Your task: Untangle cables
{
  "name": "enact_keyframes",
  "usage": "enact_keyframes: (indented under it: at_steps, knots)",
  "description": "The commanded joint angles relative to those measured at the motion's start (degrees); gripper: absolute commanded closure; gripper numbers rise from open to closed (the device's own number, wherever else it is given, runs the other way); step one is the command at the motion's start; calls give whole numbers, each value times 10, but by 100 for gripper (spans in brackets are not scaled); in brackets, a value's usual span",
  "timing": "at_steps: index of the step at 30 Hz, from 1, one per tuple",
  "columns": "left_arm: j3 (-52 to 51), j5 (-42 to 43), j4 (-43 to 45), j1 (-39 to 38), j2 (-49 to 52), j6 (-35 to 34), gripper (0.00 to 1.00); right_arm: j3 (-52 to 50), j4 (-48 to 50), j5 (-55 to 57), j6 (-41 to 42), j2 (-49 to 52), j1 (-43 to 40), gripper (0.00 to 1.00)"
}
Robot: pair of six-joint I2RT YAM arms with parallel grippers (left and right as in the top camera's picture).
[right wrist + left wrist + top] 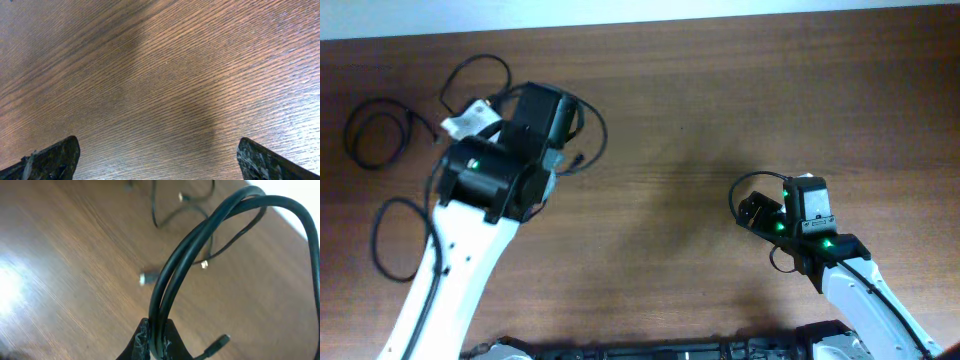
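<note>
The lifted black cable arches across the top of another cable with small plug ends (172,216). Next, my left gripper moves back and puts the black cable down on open wood nearer me (545,245).
My left gripper (157,339) is shut on a doubled strand of black cable (210,235), which loops up and away from the jaws, lifted off the table. Thinner cable strands (172,215) and small plug ends (149,278) lie on the wood beyond it, and another plug (220,342) lies beside the jaws. In the overhead view the left gripper (560,125) is at the upper left, with cable arcing round it (600,140). A separate coil (375,135) lies far left. My right gripper (157,150) is open and empty over bare wood, and it also shows in the overhead view (752,210).
A white piece (470,120) is part of the left gripper. The wooden table's far edge (720,18) runs along the top. The right arm's own thicker wires (745,185) loop beside its wrist.
</note>
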Motion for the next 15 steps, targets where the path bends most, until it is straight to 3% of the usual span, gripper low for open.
enact_keyframes:
  at_steps: [1,6,10,14,15]
  knots:
    - [7,-122,-21,13,-28,-57,100,1,1,7,-4,-1,2,1]
    - [7,-89,-132,135,-39,-188,100,1,1,7,-4,-1,2,1]
    - [7,-15,-146,301,-39,-187,100,1,1,7,-4,-1,2,1]
    - [7,49,-139,350,-38,-140,100,1,1,7,-4,-1,2,1]
    - [7,128,-84,350,-38,-35,100,1,1,7,-4,-1,2,1]
